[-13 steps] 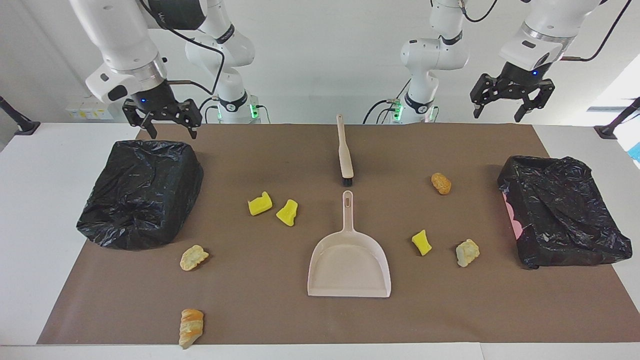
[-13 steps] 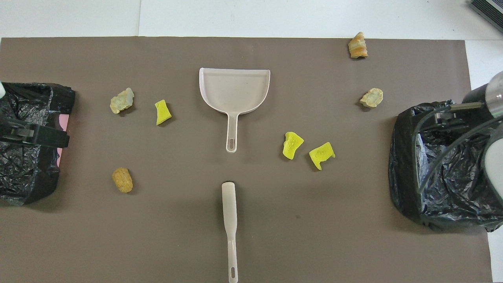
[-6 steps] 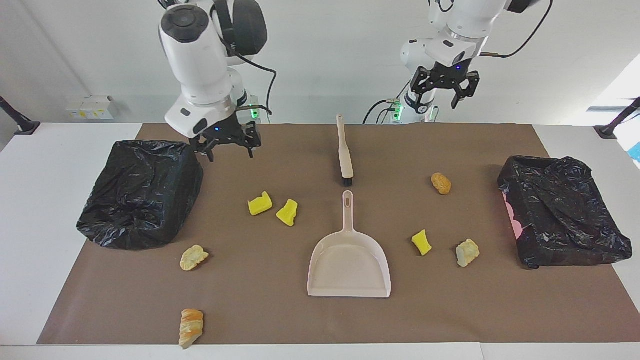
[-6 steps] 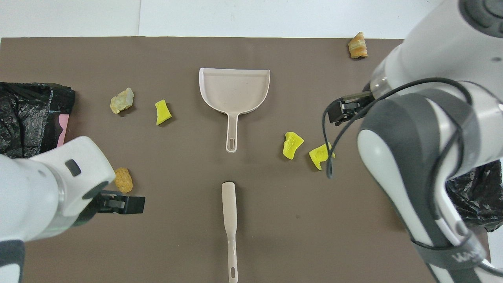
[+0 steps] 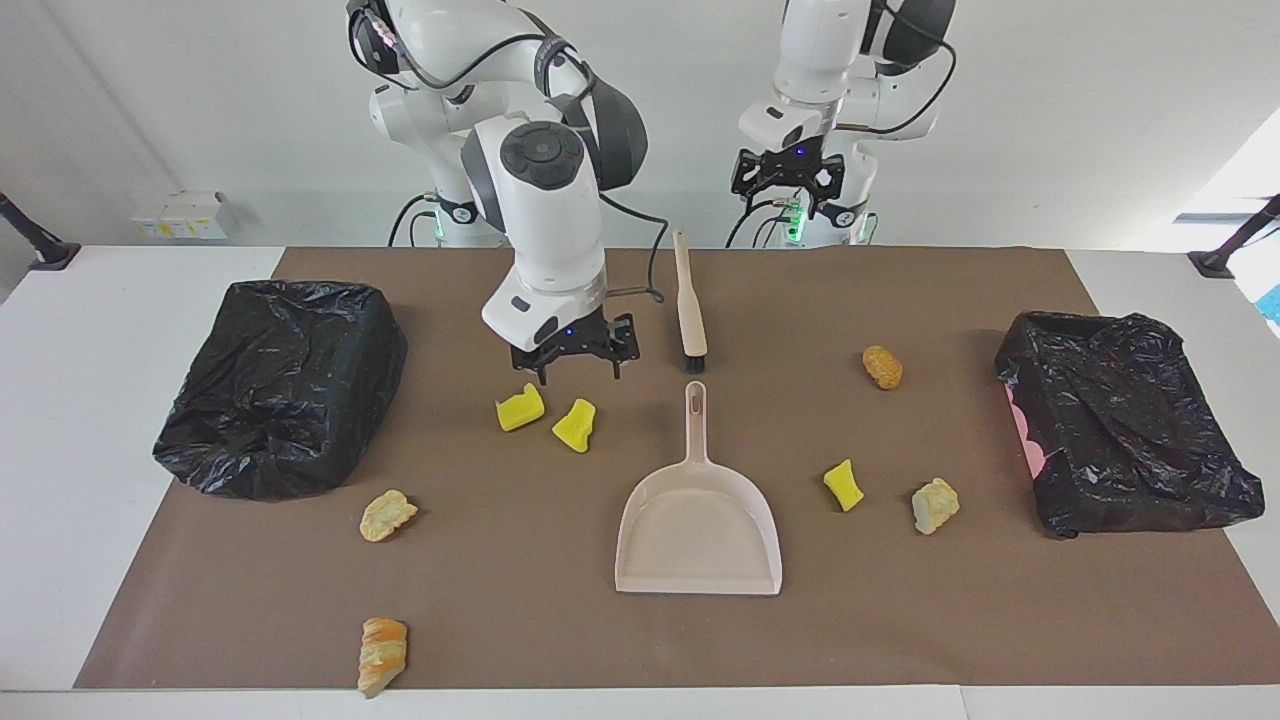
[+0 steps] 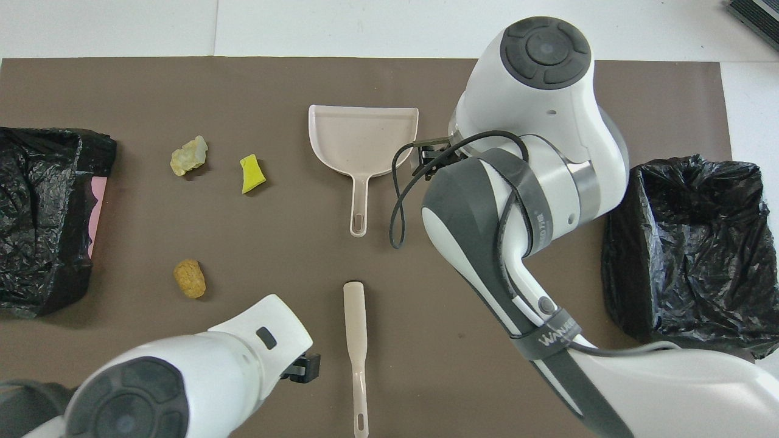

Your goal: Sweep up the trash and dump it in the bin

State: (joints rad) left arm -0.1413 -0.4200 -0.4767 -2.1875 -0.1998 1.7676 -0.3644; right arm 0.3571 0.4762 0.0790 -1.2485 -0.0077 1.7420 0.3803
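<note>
The pale lump point(image 6: 189, 156) will slide over the edge of the beige dustpan and stay inside when I sweep with the brush, because the dustpan has a straight, open edge point(image 6: 363, 108).
Several trash chunks lie on the brown mat. Two yellow chunks point(image 5: 520, 408) point(image 5: 575, 425) lie beside each other, and my right gripper point(image 5: 577, 372) hangs open and empty just above them. A third yellow chunk point(image 5: 843, 485), a pale lump point(image 5: 935, 505) and a tan lump point(image 5: 883, 367) lie toward the left arm's end. Two crusty lumps point(image 5: 387, 515) point(image 5: 382, 655) lie toward the right arm's end. My left gripper point(image 5: 788, 195) is open and raised beside the brush's handle end. In the overhead view the right arm hides the two yellow chunks.
The beige brush point(image 5: 688, 300) lies at mid-table, nearer to the robots than the beige dustpan point(image 5: 698, 520). One black-lined bin point(image 5: 280, 385) stands at the right arm's end and another point(image 5: 1120, 420) at the left arm's end.
Both arms swung in from over the bins toward mid-table. The right gripper came down over the two yellow chunks; the left moved toward the brush's handle end. Nothing on the mat moved.
</note>
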